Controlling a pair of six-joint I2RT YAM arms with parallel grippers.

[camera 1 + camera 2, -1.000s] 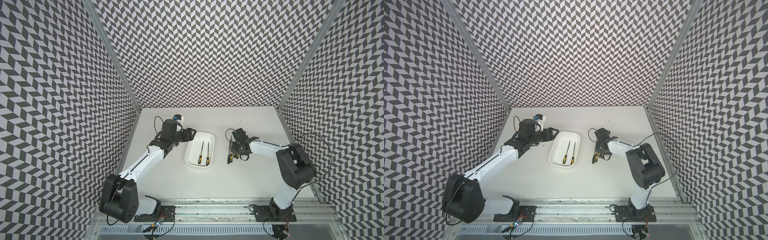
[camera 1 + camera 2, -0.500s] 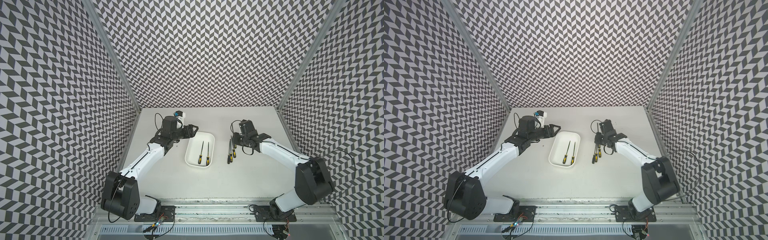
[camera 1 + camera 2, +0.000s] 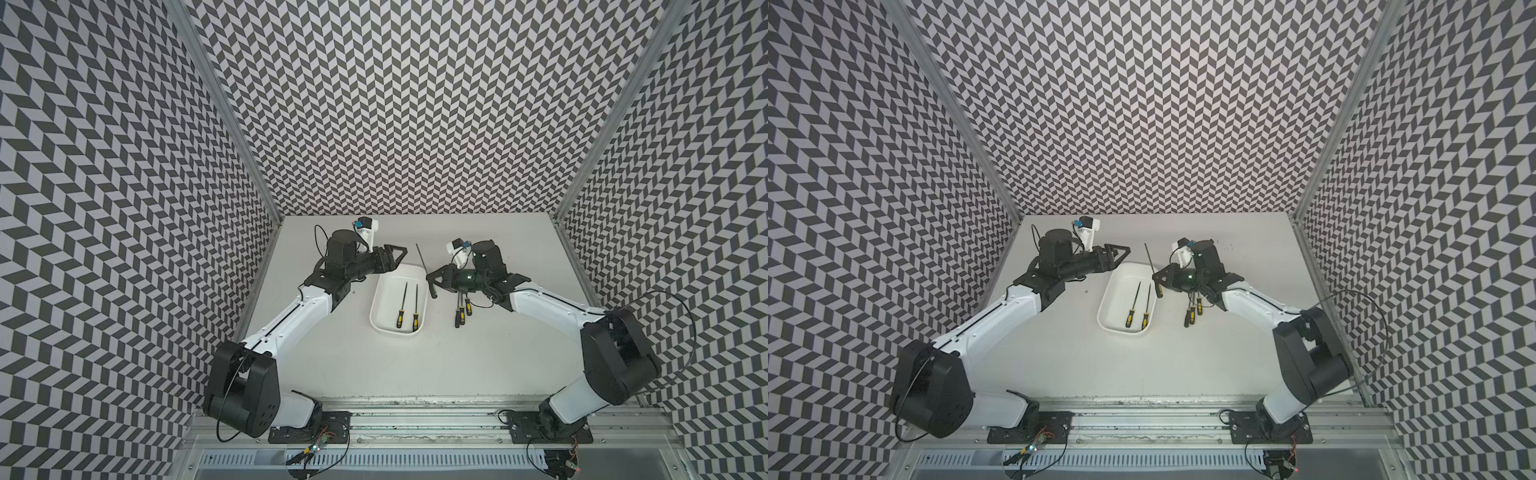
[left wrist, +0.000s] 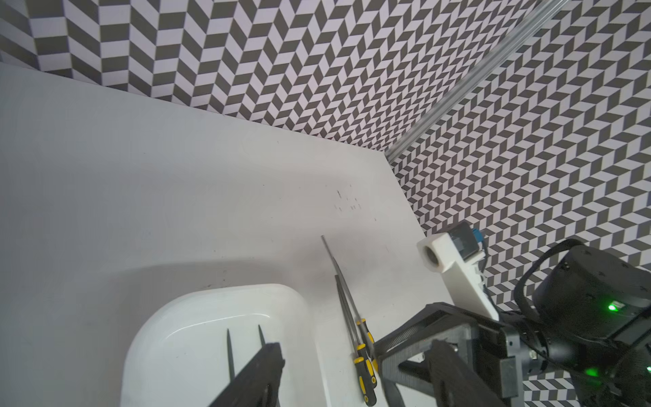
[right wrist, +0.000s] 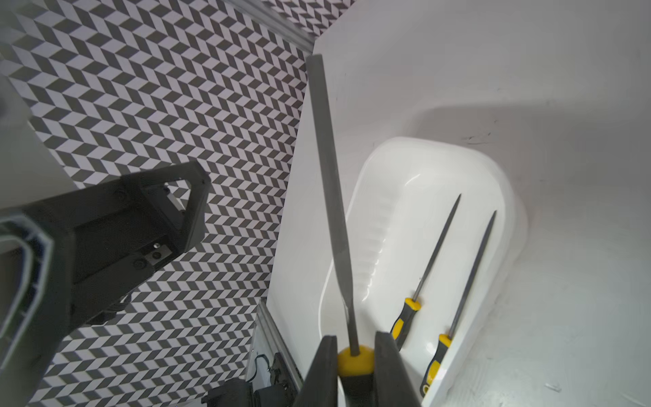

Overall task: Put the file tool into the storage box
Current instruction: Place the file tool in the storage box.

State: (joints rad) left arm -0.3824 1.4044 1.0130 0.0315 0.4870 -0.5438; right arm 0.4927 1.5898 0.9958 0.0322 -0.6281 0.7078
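My left gripper should go on moving with open fingers toward the file's grey blade (image 3: 420,255), which stands free past my right gripper, and close on the blade's part (image 3: 425,267) near the file's handle.
My right gripper (image 3: 432,283) (image 5: 354,356) is shut on the yellow-and-black handle of a file tool (image 5: 329,176). The grey blade (image 3: 420,258) points toward the back wall. Gripper and file hang at the far right rim of the storage box (image 3: 376,309) (image 3: 1103,312), a white shallow tray. Two files (image 3: 402,305) (image 5: 436,246) lie side by side inside it. My left gripper (image 3: 398,252) (image 4: 355,347) hovers open and empty just beyond the box's far left corner.
Several more yellow-handled files (image 3: 461,309) (image 4: 363,366) lie together on the table right of the box, partly under my right wrist. Patterned walls (image 3: 415,104) close in the back and both sides. A metal rail (image 3: 415,415) runs along the front.
My right gripper has lifted a file off the pile on the table and swung left to the box's right rim. My left gripper drifted slightly toward the back, still open.
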